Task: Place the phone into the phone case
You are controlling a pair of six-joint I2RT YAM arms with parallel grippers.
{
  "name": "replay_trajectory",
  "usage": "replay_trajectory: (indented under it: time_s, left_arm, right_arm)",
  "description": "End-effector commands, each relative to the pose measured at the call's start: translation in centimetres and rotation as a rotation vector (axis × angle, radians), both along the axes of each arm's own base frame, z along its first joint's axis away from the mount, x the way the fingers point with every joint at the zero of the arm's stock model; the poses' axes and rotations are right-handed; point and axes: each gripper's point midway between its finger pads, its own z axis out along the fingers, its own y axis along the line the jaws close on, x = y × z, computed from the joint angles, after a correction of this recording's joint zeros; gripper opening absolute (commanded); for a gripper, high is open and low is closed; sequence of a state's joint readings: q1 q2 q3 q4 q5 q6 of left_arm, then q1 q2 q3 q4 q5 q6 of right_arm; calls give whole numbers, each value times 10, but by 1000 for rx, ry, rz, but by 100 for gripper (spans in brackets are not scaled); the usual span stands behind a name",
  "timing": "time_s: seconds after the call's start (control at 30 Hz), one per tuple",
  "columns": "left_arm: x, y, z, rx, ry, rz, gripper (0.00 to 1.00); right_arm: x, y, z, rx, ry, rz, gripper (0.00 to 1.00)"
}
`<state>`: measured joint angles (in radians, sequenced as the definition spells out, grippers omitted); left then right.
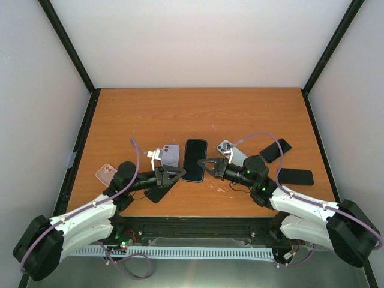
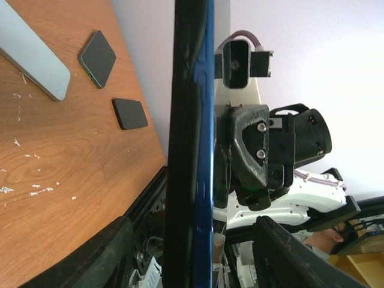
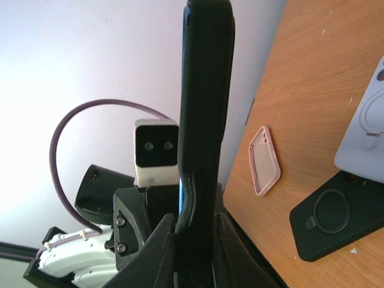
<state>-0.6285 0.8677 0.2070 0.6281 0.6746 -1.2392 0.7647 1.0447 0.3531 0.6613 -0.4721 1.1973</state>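
Observation:
Next, my left gripper closes at the phone's end nearest my base and squeezes the phone and the phone case together, because the phone's blue edge sticks out of the black phone case.
A dark phone sits in a black phone case, held up over the middle of the table between my two grippers. In the left wrist view the phone's blue edge runs along the black phone case. My left gripper is open; its fingers stand apart from the phone on both sides. My right gripper is shut on the cased phone, and near its fingers the case rim bulges away from the blue edge. From above, the left gripper and the right gripper flank the phone's near end.
On the table lie a lavender phone, a pink case, a black case with a ring, a silver phone and two dark phones. A dark frame borders the table.

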Motion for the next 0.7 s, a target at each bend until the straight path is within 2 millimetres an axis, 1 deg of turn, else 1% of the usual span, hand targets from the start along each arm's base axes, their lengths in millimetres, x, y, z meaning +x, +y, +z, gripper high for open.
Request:
replay_trajectory:
  time_s: [0.0, 0.1, 0.17, 0.3, 0.33, 0.47, 0.67]
  left_arm:
    - [-5, -3, 16, -36, -56, -43, 51]
    - [-4, -2, 14, -26, -56, -38, 42]
    - [-4, -2, 14, -23, -58, -35, 33]
    - [-2, -2, 12, -4, -56, -24, 6]
    - [-1, -2, 12, 3, -54, -22, 1]
    - [3, -2, 7, 35, -32, -4, 0]
    - [7, 0, 5, 58, -28, 21, 0]
  right_arm:
    - [12, -4, 38, 88, -67, -74, 12]
    - [14, -3, 36, 82, -58, -80, 11]
    - [15, -3, 33, 77, -51, -82, 12]
    - [15, -2, 30, 74, -41, -78, 11]
    - [15, -2, 29, 72, -38, -76, 12]
    - [15, 0, 25, 60, -31, -67, 12]
    - [14, 4, 9, 1, -2, -48, 12]
